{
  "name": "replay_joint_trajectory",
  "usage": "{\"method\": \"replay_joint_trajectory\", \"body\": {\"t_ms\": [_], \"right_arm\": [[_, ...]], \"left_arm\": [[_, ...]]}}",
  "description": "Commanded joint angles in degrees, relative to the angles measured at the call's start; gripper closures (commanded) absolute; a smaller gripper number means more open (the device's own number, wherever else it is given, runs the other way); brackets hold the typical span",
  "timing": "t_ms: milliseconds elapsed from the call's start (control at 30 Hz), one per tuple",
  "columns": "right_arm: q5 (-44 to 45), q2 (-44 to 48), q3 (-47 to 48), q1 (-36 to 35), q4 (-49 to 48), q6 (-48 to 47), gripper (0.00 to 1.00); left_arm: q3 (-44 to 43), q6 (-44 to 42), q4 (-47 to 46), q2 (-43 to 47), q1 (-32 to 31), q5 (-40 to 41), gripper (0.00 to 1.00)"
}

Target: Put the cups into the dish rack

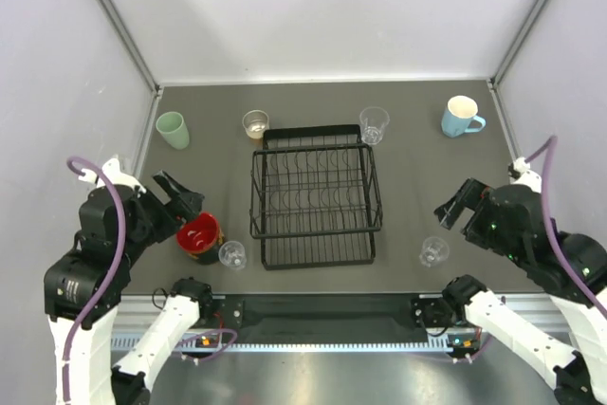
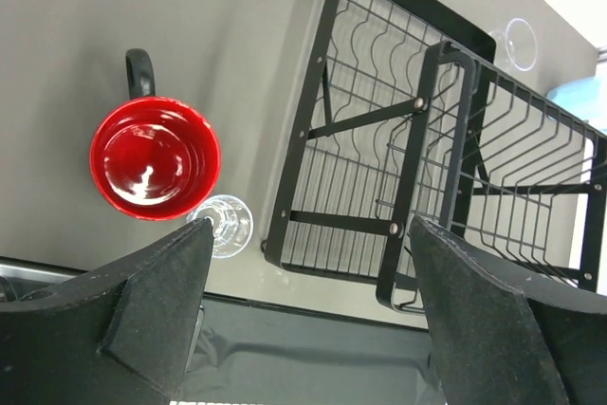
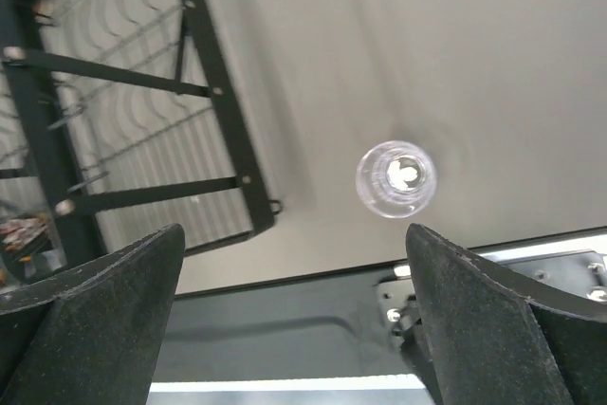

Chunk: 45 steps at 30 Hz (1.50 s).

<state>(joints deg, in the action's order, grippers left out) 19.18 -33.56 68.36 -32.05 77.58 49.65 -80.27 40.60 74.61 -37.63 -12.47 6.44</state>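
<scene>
Next, I take the glass's rim [image 1: 437, 248] with my right gripper, as the clear glass by it stands on its base [image 1: 429, 259], and offer the glass's base to my left gripper.
The black wire dish rack [image 1: 254, 198] stands mid-table with nothing in it. A red-lined dark cup [image 1: 199, 236] and a clear glass [image 1: 231, 254] stand at its near left. My left gripper [image 1: 180, 198] hovers open and empty just left of the red cup. In the left wrist view the red cup [image 2: 155, 156], the glass [image 2: 226, 223] and the rack [image 2: 290, 170] lie beyond the open gripper [image 2: 309, 263]. My right gripper [image 1: 453, 204] is open and empty above another clear glass [image 1: 433, 251], which shows in the right wrist view [image 3: 396, 178] ahead of the gripper [image 3: 294, 253].
At the back stand a pale green tumbler [image 1: 171, 130], a tan-brown cup [image 1: 255, 124], a clear glass [image 1: 374, 124] and a light blue mug [image 1: 462, 117]. White walls with metal posts enclose the table. A black rail runs along the near edge.
</scene>
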Motion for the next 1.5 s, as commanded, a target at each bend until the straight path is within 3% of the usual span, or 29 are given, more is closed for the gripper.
{"method": "replay_joint_trajectory", "body": {"t_ms": [0,200,467,767,1100,1300,1467], "right_arm": [[3.58,-3.0,1.69,-0.55,4.69,-3.15,0.0],[6.22,-6.25,0.04,-0.64,3.72,-3.16,0.0],[3.59,-15.56,-6.39,-0.47,5.74,5.36,0.0],[2.88,-13.99,-14.65,-0.12,4.33,14.24,0.16],[-1.78,-16.44,-25.89,2.16,-10.33,15.13,0.3],[-2.22,-20.05,-25.91,3.31,-14.47,12.41,0.39],[-2.04,-20.4,-22.93,3.31,-12.02,10.91,0.36]], "left_arm": [[1.34,0.97,-0.87,-0.34,-0.1,1.56,0.11],[1.96,0.63,-1.4,-1.39,-0.1,-1.07,0.14],[-1.55,-1.92,-1.83,-3.86,-0.1,-2.92,0.18],[-2.35,-1.84,-5.09,-3.86,-0.19,-5.91,0.18],[-3.66,-2.19,-5.7,-5.53,-0.1,-10.04,0.19],[-4.9,-2.45,-5.0,-4.91,-0.1,-9.6,0.19],[-5.25,-2.28,-4.47,-4.39,-0.1,-9.51,0.19]]}}
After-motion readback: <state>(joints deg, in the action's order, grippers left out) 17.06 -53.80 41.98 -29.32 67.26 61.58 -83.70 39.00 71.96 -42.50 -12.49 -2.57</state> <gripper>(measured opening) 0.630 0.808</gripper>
